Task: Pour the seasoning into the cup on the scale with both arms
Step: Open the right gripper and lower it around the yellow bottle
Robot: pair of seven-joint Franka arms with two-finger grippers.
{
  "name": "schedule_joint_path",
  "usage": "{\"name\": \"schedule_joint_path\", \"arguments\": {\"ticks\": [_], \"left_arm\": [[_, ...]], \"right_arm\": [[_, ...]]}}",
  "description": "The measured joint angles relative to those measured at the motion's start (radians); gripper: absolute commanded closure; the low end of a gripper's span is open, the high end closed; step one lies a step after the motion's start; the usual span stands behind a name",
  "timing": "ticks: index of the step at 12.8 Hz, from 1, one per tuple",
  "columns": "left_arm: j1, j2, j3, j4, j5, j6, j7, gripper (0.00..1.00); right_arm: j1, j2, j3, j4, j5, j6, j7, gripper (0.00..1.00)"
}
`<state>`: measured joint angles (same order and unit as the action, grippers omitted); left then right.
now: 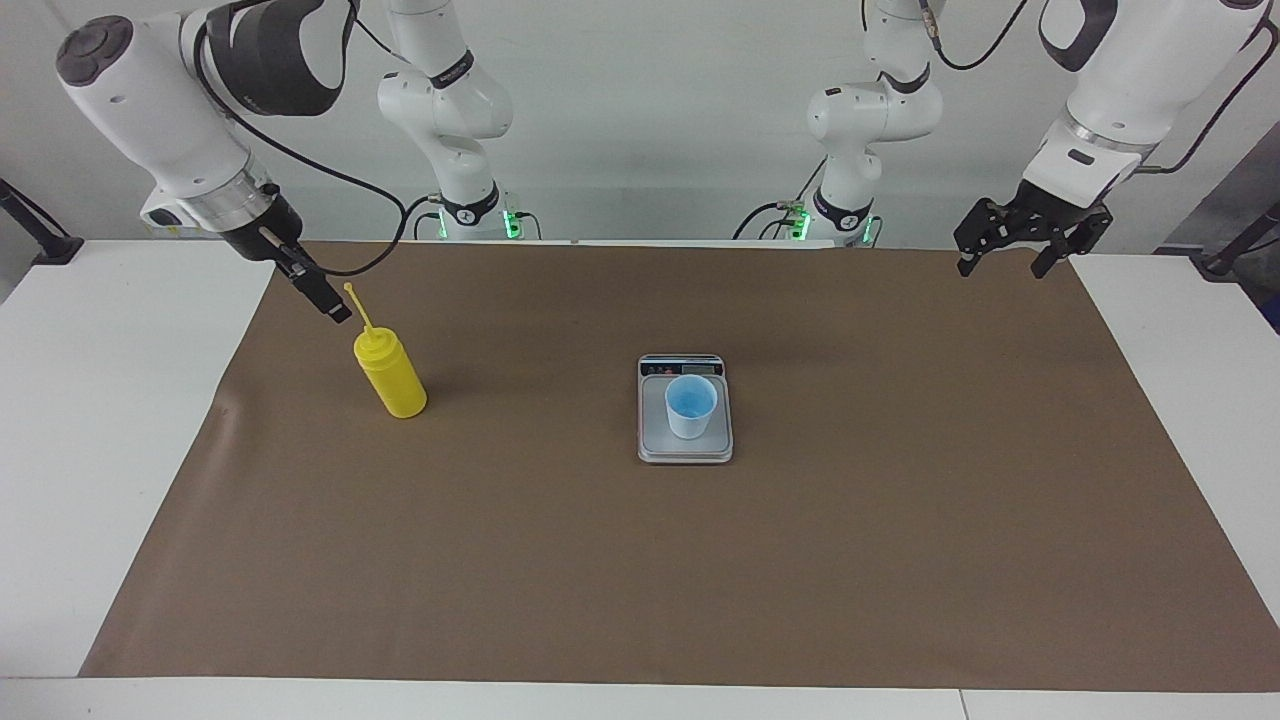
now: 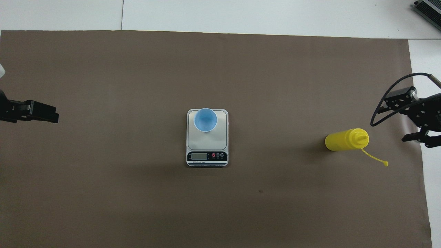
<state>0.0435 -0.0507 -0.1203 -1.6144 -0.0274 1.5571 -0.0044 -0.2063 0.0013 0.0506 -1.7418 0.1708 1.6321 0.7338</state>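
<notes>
The strap [image 2: 373,157] will trail along and hang near the cup when the robot tips the seasoning bottle, because the cap strap's far end [image 2: 386,163] sticks out loose.
The yellow seasoning bottle [image 1: 393,380] [image 2: 344,139] stands upright on the brown mat toward the right arm's end, its cap strap [image 1: 357,305] sticking up from the nozzle. My right gripper [image 1: 328,300] [image 2: 394,121] hangs open in the air beside the bottle's top, apart from it and holding nothing. The pale blue cup [image 1: 691,405] [image 2: 205,119] stands on the silver scale [image 1: 685,447] [image 2: 206,142] at mid-table. My left gripper [image 1: 1000,265] [image 2: 51,116] waits open and empty over the mat's edge at the left arm's end.
A brown paper mat [image 1: 900,520] covers most of the white table [image 1: 100,420]. The scale's display strip [image 2: 206,156] faces the robots. A grey device [image 2: 429,10] lies at the table's corner farthest from the robots, at the right arm's end.
</notes>
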Motion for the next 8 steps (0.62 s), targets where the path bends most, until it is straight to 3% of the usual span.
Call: {"name": "schedule_joint_path", "arguments": {"ticks": [8], "left_arm": [[0.0, -0.001, -0.007, -0.03, 0.004, 0.003, 0.0, 0.0]], "right_arm": [[-0.129, 0.156, -0.004, -0.037, 0.093, 0.018, 0.073, 0.0]]}}
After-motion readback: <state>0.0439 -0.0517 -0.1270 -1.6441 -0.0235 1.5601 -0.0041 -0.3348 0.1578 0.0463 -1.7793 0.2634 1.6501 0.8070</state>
